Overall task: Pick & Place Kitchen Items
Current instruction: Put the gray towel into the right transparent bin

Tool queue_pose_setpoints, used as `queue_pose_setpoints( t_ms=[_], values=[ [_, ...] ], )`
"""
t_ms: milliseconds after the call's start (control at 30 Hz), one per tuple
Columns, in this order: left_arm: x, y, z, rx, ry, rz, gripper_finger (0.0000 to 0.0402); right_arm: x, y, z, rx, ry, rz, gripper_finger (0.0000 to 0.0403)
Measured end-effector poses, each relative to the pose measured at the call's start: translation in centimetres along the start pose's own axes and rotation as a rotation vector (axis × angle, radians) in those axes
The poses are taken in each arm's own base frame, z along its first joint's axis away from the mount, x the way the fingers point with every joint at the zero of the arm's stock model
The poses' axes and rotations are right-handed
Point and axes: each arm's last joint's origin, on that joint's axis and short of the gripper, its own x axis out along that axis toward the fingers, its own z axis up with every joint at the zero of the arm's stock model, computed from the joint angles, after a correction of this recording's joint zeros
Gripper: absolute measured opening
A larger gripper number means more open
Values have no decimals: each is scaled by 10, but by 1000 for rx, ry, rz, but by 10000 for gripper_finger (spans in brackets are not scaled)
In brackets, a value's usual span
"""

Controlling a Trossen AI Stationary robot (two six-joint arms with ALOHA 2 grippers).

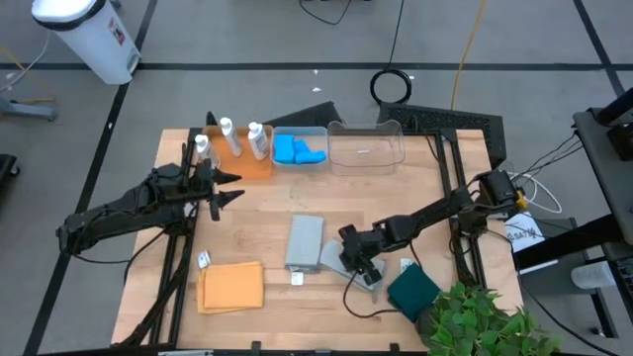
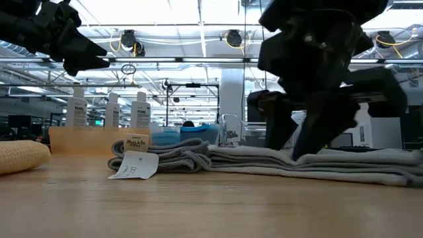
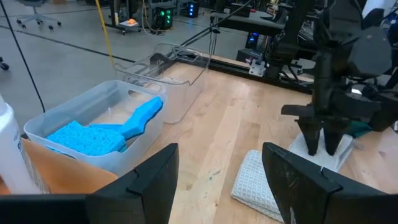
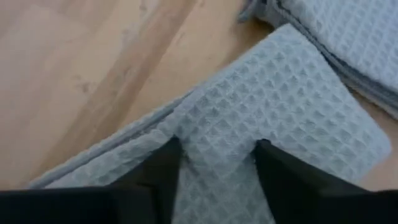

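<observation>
The grey cloth lies at an angle under the robot's right gripper, so the robot should first turn the cloth straight and then take its end nearest the empty clear bin before lifting.
Two grey waffle cloths lie flat on the table: one near the middle, the other just right of it, under my right gripper. That gripper points steeply down, its fingers apart, tips on the cloth. It also shows in the left wrist view. My left gripper hovers open beside the orange tray, which carries three white bottles. Blue sponges lie in a clear bin. An orange cloth and a dark green cloth lie flat near the front edge. My right gripper sets both fingertips on the top face of the grey cloth, one of them near its edge. The fingers slant down from above, coming from the table's right. The cloth lies flat on the table, with an unfolded strip of it between the tips.
An empty clear bin stands at the back, right of the sponge bin. A green plant overhangs the near right corner. A white tag lies by the grey cloth. Bare wood lies between tray and cloths.
</observation>
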Motion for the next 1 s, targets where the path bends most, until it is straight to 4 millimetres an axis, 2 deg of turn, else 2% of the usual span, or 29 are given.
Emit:
queue_pose_setpoints(
  t_ms=[133, 367, 567, 633, 767, 867, 1000],
  values=[
    [0, 0, 0, -6, 0, -1, 237, 3, -9, -2, 111, 5, -75, 112],
    [0, 0, -1, 0, 7, 1, 237, 3, -17, -5, 496, -1, -253, 16],
    [0, 0, -1, -7, 7, 1, 237, 3, -18, -10, 950, -13, -259, 9],
    [0, 0, -1, -16, 7, 1, 237, 2, -17, -13, 1048, 12, -291, 9],
    [0, 0, -1, -21, 7, 0, 237, 2, -11, -13, 1052, -3, -354, 9],
    [1, 0, -3, -23, 12, 1, 237, 2, -7, -4, 948, -64, -319, 20],
    [3, 1, -8, -24, 23, 3, 237, -1, 1, 10, 755, -158, -277, 62]
  ],
)
